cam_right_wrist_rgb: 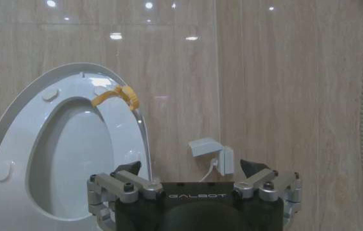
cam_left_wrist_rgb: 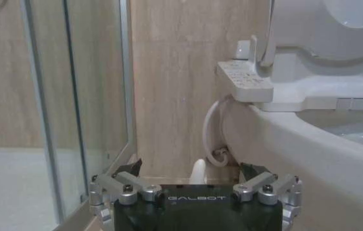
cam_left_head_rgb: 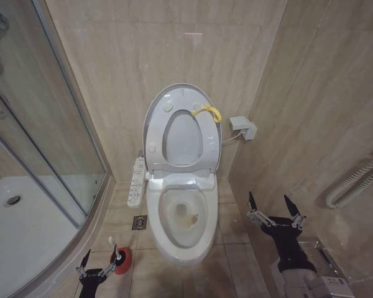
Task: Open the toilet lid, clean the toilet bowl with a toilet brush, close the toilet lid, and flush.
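Note:
I see the brush's handle rise through the cup holder's open rim (cam_left_head_rgb: pixel 122 252), so my lift should free the toilet brush (cam_left_head_rgb: pixel 113 243) and leave the red cup holder standing.
The toilet lid (cam_left_head_rgb: pixel 183 138) stands upright against the back wall with the seat ring raised in front of it; a yellow strap (cam_left_head_rgb: pixel 208 112) hangs at the top. Below, the toilet bowl (cam_left_head_rgb: pixel 184 215) lies uncovered with yellowish-brown stains inside. The toilet brush stands in its red cup holder (cam_left_head_rgb: pixel 124 261) on the floor left of the bowl. My left gripper (cam_left_head_rgb: pixel 101 257) is open low beside it. In the left wrist view the white handle tip (cam_left_wrist_rgb: pixel 198 172) shows between the spread fingers. My right gripper (cam_left_head_rgb: pixel 271 203) hovers open to the right of the bowl, holding nothing.
A long white remote panel (cam_left_head_rgb: pixel 137 181) sticks out on the toilet's left side. The glass shower screen (cam_left_head_rgb: pixel 56 130) and white tray (cam_left_head_rgb: pixel 25 230) close off the left. A floor drain (cam_left_head_rgb: pixel 140 222) sits by the bowl. A wall box (cam_left_head_rgb: pixel 243 127) and a ribbed hose (cam_left_head_rgb: pixel 354 180) are on the right.

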You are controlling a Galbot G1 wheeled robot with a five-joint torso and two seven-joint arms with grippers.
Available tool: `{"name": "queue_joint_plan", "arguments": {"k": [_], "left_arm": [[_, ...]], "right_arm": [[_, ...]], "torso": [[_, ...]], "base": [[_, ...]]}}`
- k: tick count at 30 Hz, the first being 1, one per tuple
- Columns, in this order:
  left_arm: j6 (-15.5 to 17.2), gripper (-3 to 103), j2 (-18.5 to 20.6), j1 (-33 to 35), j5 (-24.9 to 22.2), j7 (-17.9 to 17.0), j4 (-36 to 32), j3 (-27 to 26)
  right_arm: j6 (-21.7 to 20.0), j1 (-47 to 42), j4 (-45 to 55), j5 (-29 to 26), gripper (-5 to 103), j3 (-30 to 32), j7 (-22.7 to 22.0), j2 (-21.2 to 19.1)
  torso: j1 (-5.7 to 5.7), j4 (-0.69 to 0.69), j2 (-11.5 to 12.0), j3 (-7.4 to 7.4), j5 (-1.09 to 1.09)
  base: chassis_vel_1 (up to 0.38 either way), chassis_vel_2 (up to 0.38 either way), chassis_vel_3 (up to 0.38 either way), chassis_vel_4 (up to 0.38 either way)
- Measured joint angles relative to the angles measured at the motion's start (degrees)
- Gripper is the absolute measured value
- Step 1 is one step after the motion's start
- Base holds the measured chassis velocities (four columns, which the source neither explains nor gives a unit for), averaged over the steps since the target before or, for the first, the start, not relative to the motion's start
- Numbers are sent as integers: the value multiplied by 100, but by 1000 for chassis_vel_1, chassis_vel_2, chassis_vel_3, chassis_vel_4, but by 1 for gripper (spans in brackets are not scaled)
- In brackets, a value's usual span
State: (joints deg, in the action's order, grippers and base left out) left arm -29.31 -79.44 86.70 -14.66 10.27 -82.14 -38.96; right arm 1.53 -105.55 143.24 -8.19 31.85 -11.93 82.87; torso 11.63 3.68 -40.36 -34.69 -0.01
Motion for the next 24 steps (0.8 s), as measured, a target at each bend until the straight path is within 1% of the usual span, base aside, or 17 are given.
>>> {"name": "queue_joint_plan", "arguments": {"k": [3, 4, 8, 13, 14, 18, 24], "left_arm": [[-70, 99, 112, -353, 5, 176, 408, 18], [-70, 99, 112, -353, 5, 176, 408, 18], [-41, 99, 245, -744, -27, 214, 796, 93], [-13, 98, 302, -977, 34, 272, 1121, 168], [-13, 98, 302, -977, 34, 272, 1121, 168], [-23, 97, 267, -1162, 96, 323, 1469, 189], [-20, 97, 267, -1236, 105, 376, 1619, 211]], "right_arm": [[0, 0, 0, 0, 100, 0, 0, 0], [0, 0, 0, 0, 100, 0, 0, 0], [0, 0, 0, 0, 100, 0, 0, 0], [0, 0, 0, 0, 100, 0, 0, 0], [0, 0, 0, 0, 100, 0, 0, 0], [0, 0, 0, 0, 100, 0, 0, 0], [0, 0, 0, 0, 100, 0, 0, 0]], "torso": [[0, 0, 0, 0, 0], [0, 0, 0, 0, 0], [0, 0, 0, 0, 1], [0, -1, 0, 0, 1], [0, -1, 0, 0, 1], [0, -1, 0, 0, 0], [0, -1, 0, 0, 0]], "base": [[0, 0, 0, 0], [0, 0, 0, 0], [0, 0, 0, 0], [0, 0, 0, 0], [0, 0, 0, 0], [0, 0, 0, 0], [0, 0, 0, 0]]}}
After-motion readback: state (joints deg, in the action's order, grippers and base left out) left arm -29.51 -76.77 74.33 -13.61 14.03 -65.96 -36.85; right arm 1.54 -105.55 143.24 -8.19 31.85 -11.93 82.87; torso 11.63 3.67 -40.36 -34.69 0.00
